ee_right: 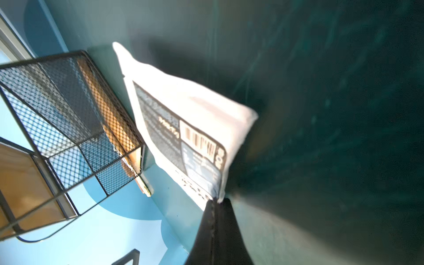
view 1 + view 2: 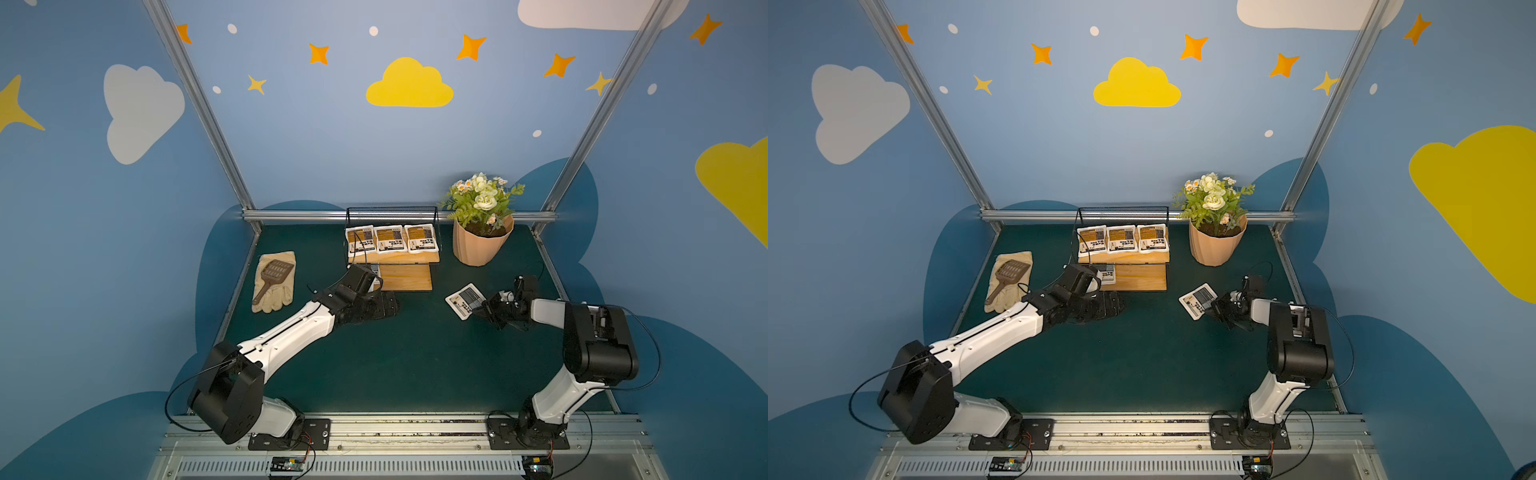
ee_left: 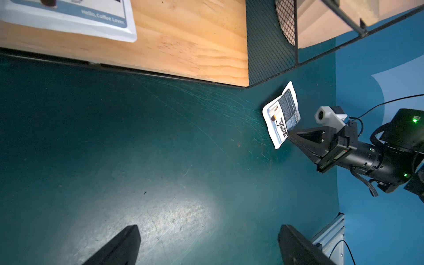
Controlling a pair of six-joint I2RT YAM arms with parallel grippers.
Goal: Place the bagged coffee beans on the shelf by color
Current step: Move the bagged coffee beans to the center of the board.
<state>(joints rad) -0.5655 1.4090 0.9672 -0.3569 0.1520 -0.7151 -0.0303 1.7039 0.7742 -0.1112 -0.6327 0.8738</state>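
Note:
The mat's middle [image 2: 417, 340] is open next to the grey-blue bag in my right gripper [image 2: 465, 301], so I should keep pulling the bag there until my left gripper can reach it.
The shelf [image 2: 409, 277] stands at the back middle of the green mat. Three yellow-brown bagged coffee beans [image 2: 390, 239] lie in a row on its upper board. A grey-blue bag [image 2: 1108, 273] lies at the left end of the lower board [image 3: 183, 41], partly hidden by my left wrist. My left gripper [image 3: 209, 227] hangs open over the bare mat in front of the shelf. Right of the shelf, my right gripper [image 1: 215, 200] is shut on the near edge of another grey-blue bag [image 2: 464, 300] [image 1: 183, 114]. I cannot tell whether that bag still touches the mat.
A terracotta flower pot [image 2: 482, 247] with a plant stands right of the shelf. A cream glove [image 2: 276, 291] with a brown scoop [image 2: 274, 272] on it lies at the left. Metal frame rails [image 2: 299, 215] border the mat.

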